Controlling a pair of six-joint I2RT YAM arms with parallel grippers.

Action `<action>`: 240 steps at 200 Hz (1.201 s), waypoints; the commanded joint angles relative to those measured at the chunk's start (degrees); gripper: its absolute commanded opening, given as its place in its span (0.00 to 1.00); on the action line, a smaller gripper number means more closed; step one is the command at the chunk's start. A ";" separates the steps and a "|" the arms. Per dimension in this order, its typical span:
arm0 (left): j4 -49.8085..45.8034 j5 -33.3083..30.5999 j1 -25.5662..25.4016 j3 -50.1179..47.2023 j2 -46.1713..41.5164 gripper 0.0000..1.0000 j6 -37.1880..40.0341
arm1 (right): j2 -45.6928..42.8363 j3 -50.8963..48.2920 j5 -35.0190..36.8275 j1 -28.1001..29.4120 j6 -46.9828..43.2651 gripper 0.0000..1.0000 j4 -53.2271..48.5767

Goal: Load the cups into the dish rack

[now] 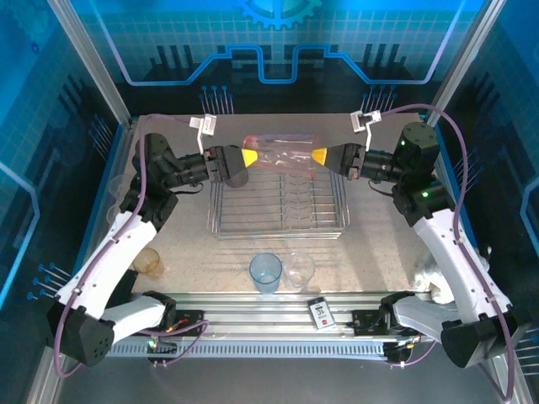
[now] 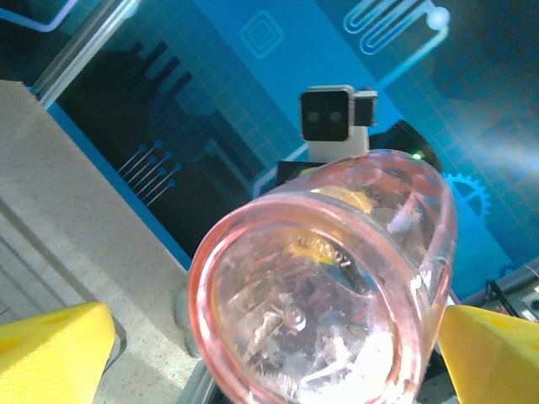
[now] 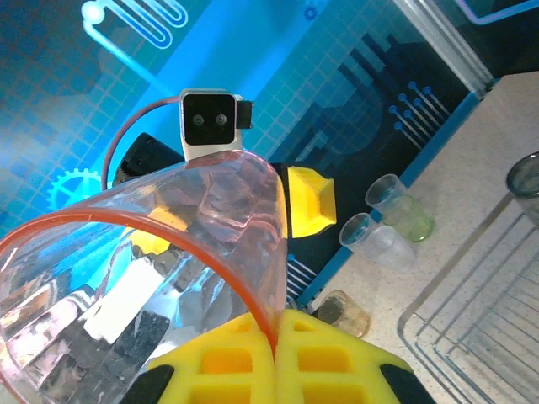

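I should keep moving the cup in with my right gripper until my left gripper's open fingers (image 1: 250,157) hold its base, since the pink-red cup's base (image 1: 262,152) points into them.
A pink-red cup (image 1: 282,154) hangs on its side above the far edge of the chrome wire dish rack (image 1: 278,233). My right gripper (image 1: 320,156) is shut on its rim, the yellow fingers (image 3: 253,362) pinching the red lip (image 3: 168,252). My left gripper (image 1: 247,158) is open at the cup's other end. The cup's base (image 2: 320,286) sits between its spread yellow fingers (image 2: 50,349), with a gap on each side. On the table in front of the rack stand a light blue cup (image 1: 265,272) and a clear cup (image 1: 299,269).
An amber cup (image 1: 149,261) stands by the left arm. A green cup (image 3: 408,217) and a clear cup (image 3: 375,240) sit at the table's left edge. A smoky grey cup (image 1: 237,177) is at the rack's far left corner. A black-and-white card (image 1: 320,312) lies on the front rail.
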 commanded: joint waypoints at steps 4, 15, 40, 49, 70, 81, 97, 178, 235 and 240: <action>3.81 3.34 -0.06 1.47 0.64 0.99 -1.22 | 0.97 0.61 -5.74 0.92 2.92 0.00 6.52; 4.96 4.03 -0.37 1.27 0.91 0.99 -1.84 | 1.80 0.64 -5.81 1.46 2.76 0.00 6.26; 7.05 6.02 -1.35 1.18 1.89 0.99 -3.10 | 3.60 0.53 -5.14 2.61 3.41 0.00 7.04; 7.13 6.59 -1.60 1.20 2.17 0.99 -3.26 | 4.26 0.66 -5.11 2.97 3.71 0.00 7.48; 6.88 7.27 -1.91 1.18 2.72 0.99 -3.84 | 5.36 0.97 -4.51 3.43 3.77 0.00 7.47; 6.66 7.51 -1.97 1.05 2.88 0.98 -3.93 | 5.73 1.12 -4.39 3.47 3.86 0.00 7.45; 5.42 7.50 -2.00 0.91 2.97 0.94 -3.36 | 6.46 1.65 -4.49 3.74 3.71 0.00 6.47; -8.17 2.55 -2.79 2.24 0.63 0.35 6.51 | 7.66 2.95 -1.97 4.15 -0.94 0.22 -2.67; -49.01 -31.91 -3.53 13.82 -0.73 0.18 23.98 | 8.51 13.93 28.63 0.70 -24.65 0.50 -46.70; -52.06 -34.77 -3.65 15.18 -0.16 0.16 24.50 | 8.60 14.56 34.27 0.61 -26.26 0.50 -50.07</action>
